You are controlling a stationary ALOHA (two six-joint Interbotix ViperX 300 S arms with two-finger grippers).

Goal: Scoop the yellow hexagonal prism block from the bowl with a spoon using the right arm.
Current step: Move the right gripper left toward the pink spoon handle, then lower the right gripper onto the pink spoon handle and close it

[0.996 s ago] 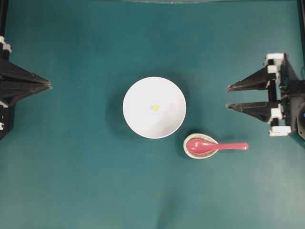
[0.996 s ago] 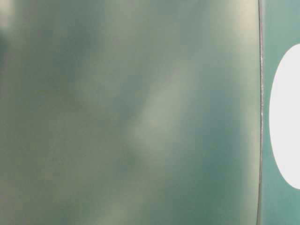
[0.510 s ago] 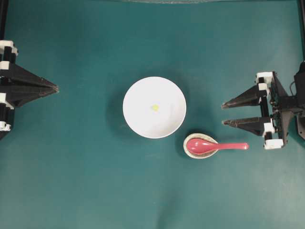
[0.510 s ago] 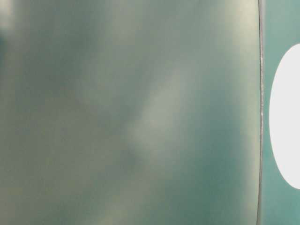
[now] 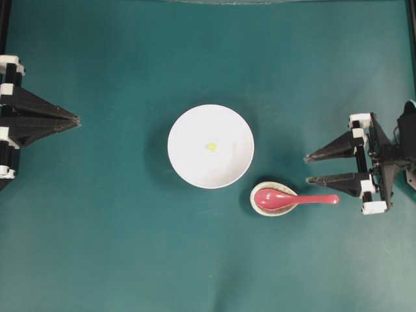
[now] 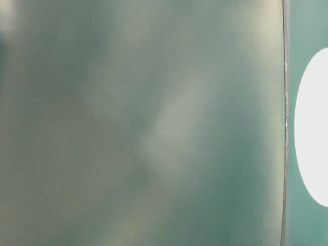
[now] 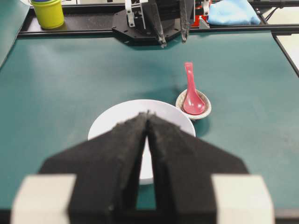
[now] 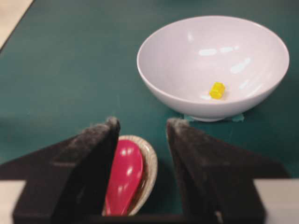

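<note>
The white bowl (image 5: 210,146) has teal strips peeking out from under its base, so I expect it to stay in place when the robot scoops the yellow block with the spoon.
The white bowl (image 5: 195,162) sits mid-table with the tiny yellow hexagonal prism block (image 5: 211,147) lying inside it. Right of it, the red-pink spoon (image 5: 296,199) rests with its scoop in a speckled spoon rest (image 5: 273,209), handle pointing right. My right gripper (image 5: 307,168) stands open just above the handle's end, touching nothing. From the right wrist I see the spoon (image 8: 124,175) low between the open fingers of the right gripper (image 8: 143,122), with the bowl (image 8: 177,60) and block (image 8: 217,90) beyond. My left gripper (image 5: 78,120) is shut and empty at the far left.
In the left wrist view the shut left gripper (image 7: 148,113) points at the bowl (image 7: 107,123), spoon (image 7: 190,88) and spoon rest (image 7: 205,109). A yellow cup (image 7: 48,11) and blue cloth (image 7: 232,11) lie beyond the far table edge. The table-level view is blurred.
My right gripper has moved nearer the spoon's handle end, still open. The left gripper shifted slightly toward the table's middle early on, then stayed still.
</note>
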